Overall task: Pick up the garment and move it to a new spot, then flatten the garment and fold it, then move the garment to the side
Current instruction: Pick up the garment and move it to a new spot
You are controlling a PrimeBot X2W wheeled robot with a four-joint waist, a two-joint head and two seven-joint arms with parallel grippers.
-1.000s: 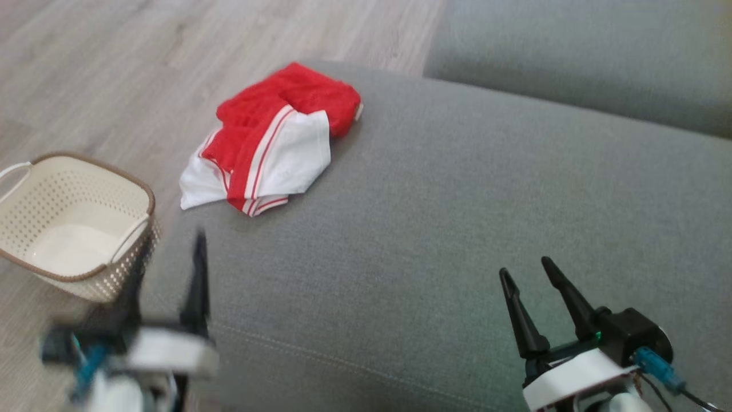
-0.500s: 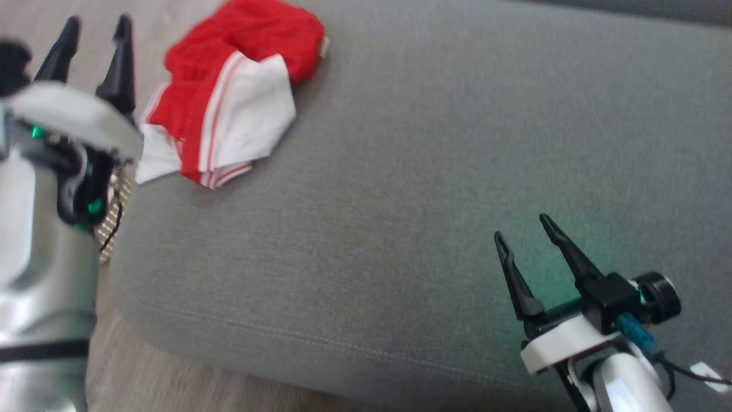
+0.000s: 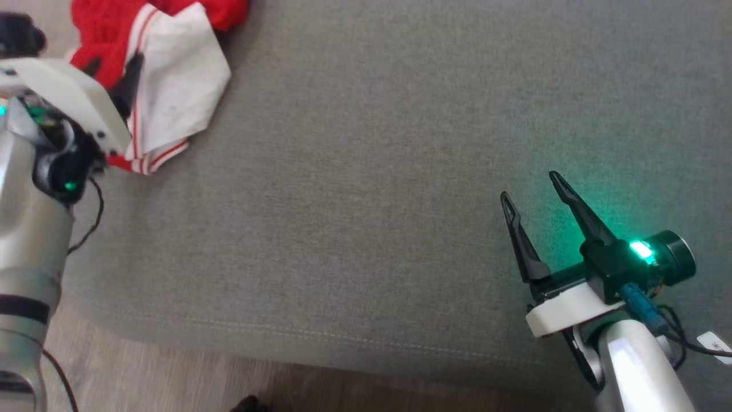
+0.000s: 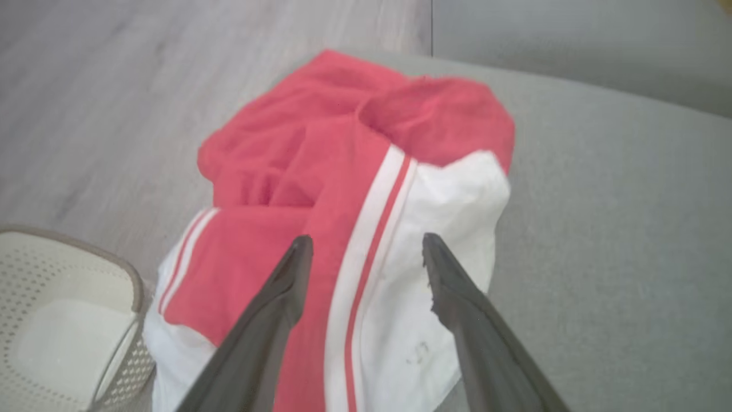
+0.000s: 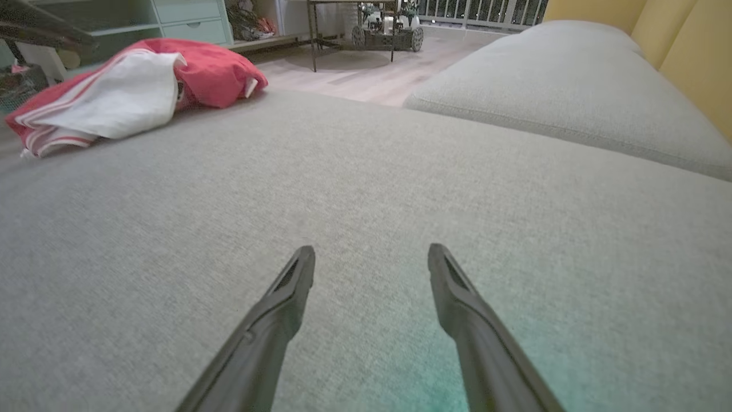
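The garment (image 3: 171, 82) will hang limp and open into a long piece when I lift it, because red folds (image 4: 274, 158) lie heaped behind the striped edge.
The garment (image 3: 177, 86), a crumpled red and white piece with striped trim, lies at the left end of the grey sofa seat (image 3: 366, 171). My left gripper (image 3: 114, 63) hovers just over its near edge, open, with nothing between its fingers. In the left wrist view the garment (image 4: 354, 171) spreads under and beyond the open left gripper (image 4: 366, 239). My right gripper (image 3: 530, 186) stands open above bare cushion at the lower right, far from the garment. From the right wrist, the garment (image 5: 131, 86) is far off at the upper left of the right gripper (image 5: 372, 249).
A cream perforated basket (image 4: 63, 320) stands on the wooden floor (image 4: 143, 86) just left of the seat's end. A second grey cushion (image 5: 560, 97) lies beyond the seat. The seat's front edge (image 3: 320, 337) runs along the bottom of the head view.
The head camera has tilted down and right. My left arm has risen and reached forward, its open fingers now over the garment's near edge. The right gripper stays open but has moved lower.
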